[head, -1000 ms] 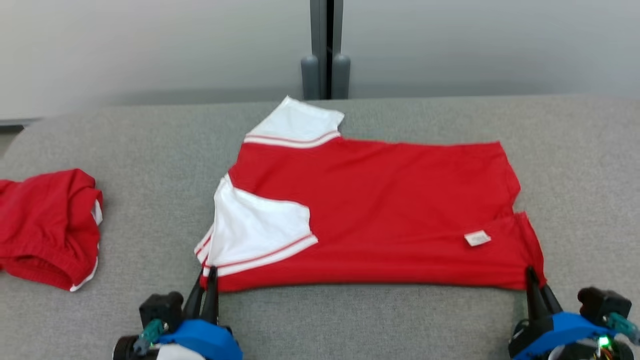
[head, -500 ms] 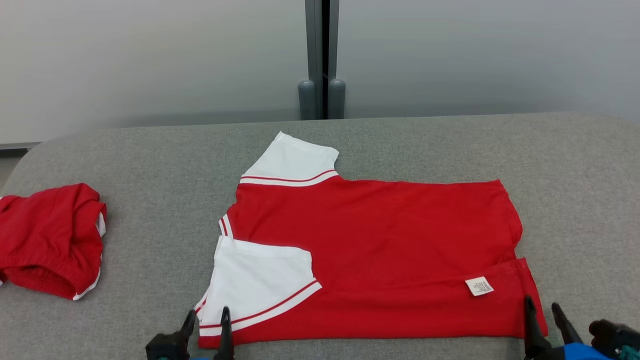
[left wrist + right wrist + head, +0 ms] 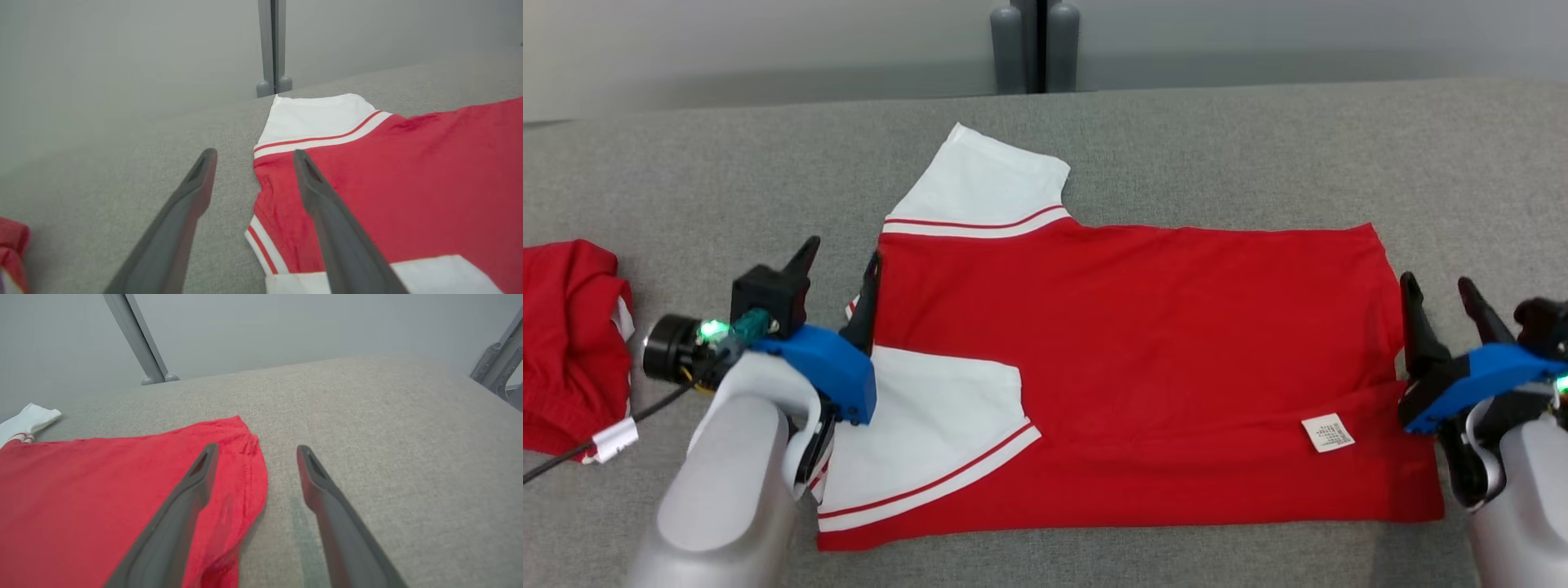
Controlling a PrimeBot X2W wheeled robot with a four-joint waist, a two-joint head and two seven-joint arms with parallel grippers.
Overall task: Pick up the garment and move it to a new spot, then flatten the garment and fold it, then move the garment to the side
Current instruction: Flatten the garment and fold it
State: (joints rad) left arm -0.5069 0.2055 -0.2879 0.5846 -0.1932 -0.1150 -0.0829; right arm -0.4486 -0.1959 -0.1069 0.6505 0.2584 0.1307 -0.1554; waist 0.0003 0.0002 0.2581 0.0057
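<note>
I expect the far side of the red body to come along and flip over too when I fold the far white sleeve (image 3: 988,178) over, because a striped seam (image 3: 978,227) joins them.
The garment (image 3: 1143,327) is a red shirt with white sleeves, lying flat on the grey padded table (image 3: 1217,147). Its near sleeve (image 3: 931,425) is folded over the body, and a white label (image 3: 1327,433) shows near the right hem. My left gripper (image 3: 841,255) stands open at the shirt's left edge, its right finger over the red cloth (image 3: 408,171) and its left finger over bare table. My right gripper (image 3: 1437,286) stands open at the right edge, its left finger above the hem corner (image 3: 245,465). Neither gripper holds anything.
A second red garment (image 3: 564,327) lies bunched at the table's far left, with a cable and tag from my left wrist near it. Two grey posts (image 3: 1029,41) stand behind the table's far edge. A metal frame (image 3: 498,363) stands past the right end.
Both grippers went from shut on the shirt's near corners to open, letting go. Both arms moved forward along the shirt's sides. The head camera tilted, shifting the whole picture.
</note>
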